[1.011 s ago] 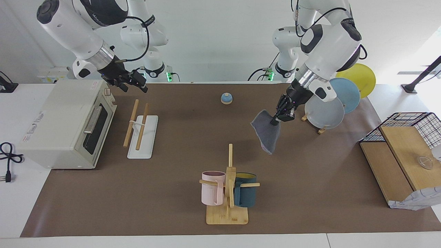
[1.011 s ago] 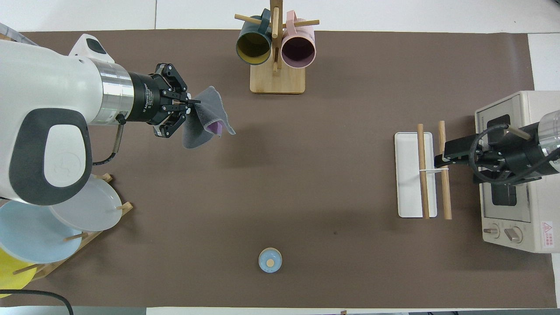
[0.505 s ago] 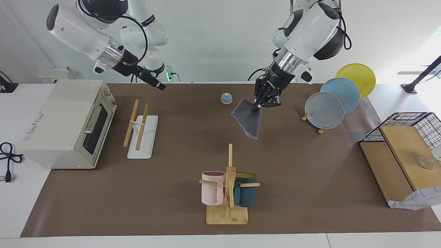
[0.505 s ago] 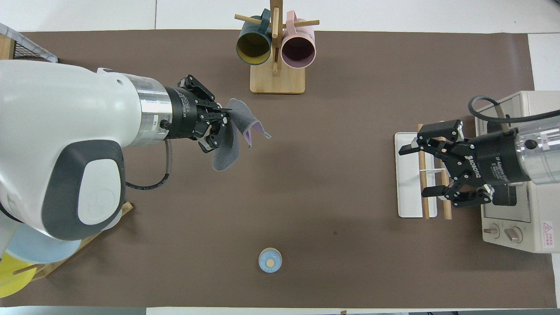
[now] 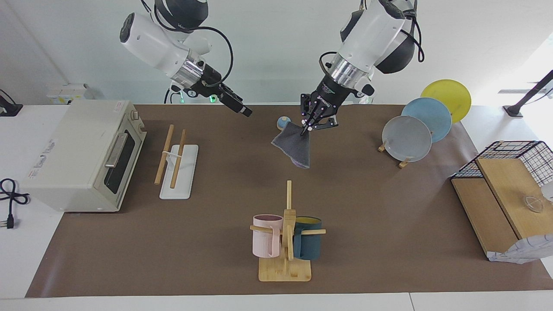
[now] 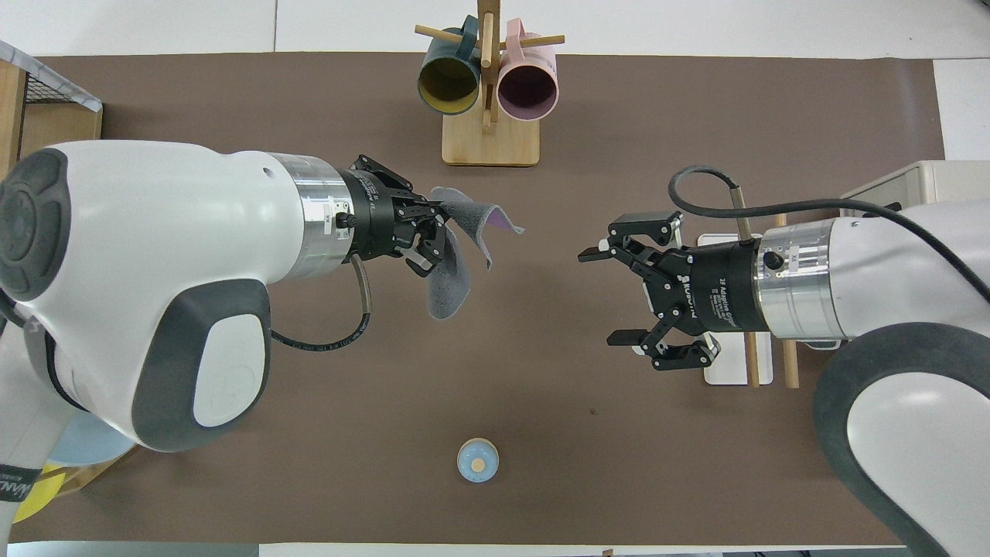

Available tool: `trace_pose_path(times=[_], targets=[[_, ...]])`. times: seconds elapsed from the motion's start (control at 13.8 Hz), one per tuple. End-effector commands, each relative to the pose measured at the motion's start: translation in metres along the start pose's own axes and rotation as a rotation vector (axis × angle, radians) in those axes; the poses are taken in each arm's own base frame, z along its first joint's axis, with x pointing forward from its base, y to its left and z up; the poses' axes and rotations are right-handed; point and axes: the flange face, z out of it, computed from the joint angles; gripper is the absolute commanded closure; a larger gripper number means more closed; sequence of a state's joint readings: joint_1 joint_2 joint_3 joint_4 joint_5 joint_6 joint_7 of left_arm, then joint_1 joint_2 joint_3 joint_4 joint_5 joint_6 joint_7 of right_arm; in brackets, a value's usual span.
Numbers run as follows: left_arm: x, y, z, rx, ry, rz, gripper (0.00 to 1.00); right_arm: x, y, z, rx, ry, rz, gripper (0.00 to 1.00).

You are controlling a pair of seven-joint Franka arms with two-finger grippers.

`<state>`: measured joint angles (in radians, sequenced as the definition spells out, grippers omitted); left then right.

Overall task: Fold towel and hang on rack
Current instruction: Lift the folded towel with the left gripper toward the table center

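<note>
The purple patch point(image 6: 502, 220) is showing inside a drooping fold of the towel point(image 6: 450, 283). The towel will lie over the rack with its dark grey side out when I hang it.
The towel point(image 5: 296, 149) hangs dark grey face out from my left gripper point(image 5: 305, 128), which is shut on its upper corner in the air over the middle of the table. In the overhead view the towel point(image 6: 456, 278) droops from the left gripper point(image 6: 433, 232) and a purple patch shows in a fold. My right gripper point(image 5: 246, 113) is open and empty in the air, between the towel and the rack; it also shows open in the overhead view point(image 6: 603, 296). The rack point(image 5: 175, 162) stands in front of the oven; in the overhead view the right arm covers most of the rack point(image 6: 727, 371).
A toaster oven point(image 5: 82, 151) stands at the right arm's end. A mug tree point(image 5: 287, 233) with two mugs stands at the table's edge farthest from the robots. A plate stand point(image 5: 406, 138) and a wire basket with boards point(image 5: 505, 190) are at the left arm's end. A small blue bell point(image 6: 477, 460) sits near the robots.
The left gripper has carried the towel from beside the plate stand toward the middle of the table. The right gripper has swung from over the rack and oven toward the middle and stands open.
</note>
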<state>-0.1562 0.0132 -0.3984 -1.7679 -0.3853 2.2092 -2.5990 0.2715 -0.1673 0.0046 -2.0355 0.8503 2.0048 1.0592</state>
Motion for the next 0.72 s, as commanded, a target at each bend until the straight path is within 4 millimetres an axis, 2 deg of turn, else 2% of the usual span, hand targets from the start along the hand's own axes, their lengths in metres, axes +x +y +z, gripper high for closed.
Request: trace_pose_path(times=[0.0, 0.29, 0.43, 0.65], targets=[[0.011, -0.009, -0.002, -0.030, -0.011, -0.067, 1.00, 0.007, -0.008, 0.024, 0.061, -0.024, 0.083, 0.00], [0.009, -0.015, 0.000, -0.031, -0.021, -0.071, 1.00, -0.003, -0.022, 0.078, 0.149, -0.028, 0.173, 0.00], [0.010, -0.018, 0.002, -0.030, -0.018, -0.068, 1.00, -0.003, -0.027, 0.092, 0.180, 0.000, 0.172, 0.00], [0.011, -0.020, 0.003, -0.031, -0.019, -0.069, 1.00, 0.000, -0.045, 0.103, 0.232, -0.017, 0.206, 0.00]])
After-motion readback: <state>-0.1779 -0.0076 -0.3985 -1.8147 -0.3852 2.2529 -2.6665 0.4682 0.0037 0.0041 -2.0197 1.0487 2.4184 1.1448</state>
